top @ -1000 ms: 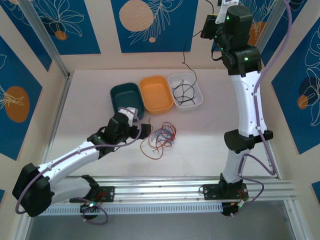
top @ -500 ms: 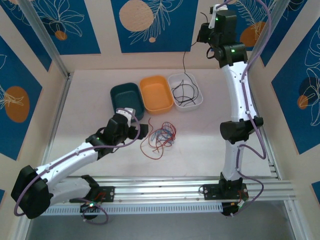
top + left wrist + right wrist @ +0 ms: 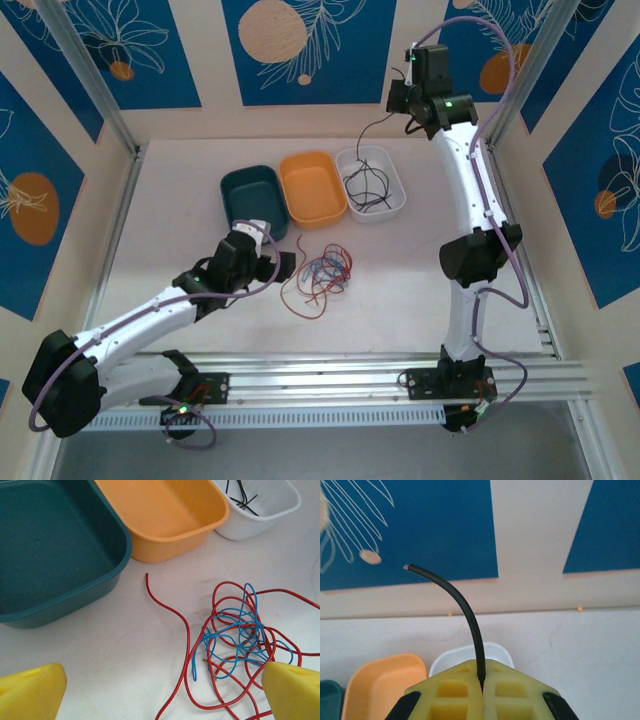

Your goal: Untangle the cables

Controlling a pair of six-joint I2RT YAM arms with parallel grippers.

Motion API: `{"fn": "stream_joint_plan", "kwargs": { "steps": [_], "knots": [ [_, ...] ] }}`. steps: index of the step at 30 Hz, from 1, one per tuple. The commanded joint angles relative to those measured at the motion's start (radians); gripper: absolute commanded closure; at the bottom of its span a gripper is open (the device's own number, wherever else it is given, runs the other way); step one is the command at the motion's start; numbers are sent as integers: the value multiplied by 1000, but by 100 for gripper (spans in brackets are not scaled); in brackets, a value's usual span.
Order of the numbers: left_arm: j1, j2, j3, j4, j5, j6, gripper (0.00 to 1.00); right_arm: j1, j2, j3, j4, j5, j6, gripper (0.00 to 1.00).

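I keep lowering the cable's end with my right gripper and let it go there, as the black cable (image 3: 361,138) is clear of the tangle and trails into the white tray (image 3: 376,190).
A tangle of thin red and blue cables (image 3: 322,274) lies on the table, spread in front of my left gripper (image 3: 162,700) in its wrist view as cables (image 3: 240,635). That left gripper (image 3: 290,262) stands open just left of the tangle, nothing between its yellow fingertips (image 3: 30,692). My right gripper (image 3: 400,100) is raised at the back, above the white tray (image 3: 401,195), and shut on a black cable (image 3: 375,122) that hangs down into the tray. In the right wrist view the black cable (image 3: 462,600) curves up out of the closed right gripper (image 3: 481,680).
Three trays stand in a row at the back: a teal tray (image 3: 236,183), an orange tray (image 3: 313,187) and the white one, which holds more black cables (image 3: 366,188). In the left wrist view the teal tray (image 3: 60,605) and the orange tray (image 3: 165,545) lie close ahead.
The right arm has swung left and lower, carrying the black cable over the white tray. The left arm has hardly moved.
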Motion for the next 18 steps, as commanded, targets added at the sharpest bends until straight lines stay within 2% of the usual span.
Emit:
{"fn": "stream_joint_plan", "kwargs": {
  "steps": [1,6,18],
  "knots": [
    [-3,0,-9,24,2,-15,0,11,-10,-44,-34,35,13,100],
    [-3,-1,-15,30,7,-20,0,22,-4,-111,-54,19,12,100],
    [-3,4,-21,33,4,-21,0,-2,24,-197,-119,82,-10,100]
  ]
}}
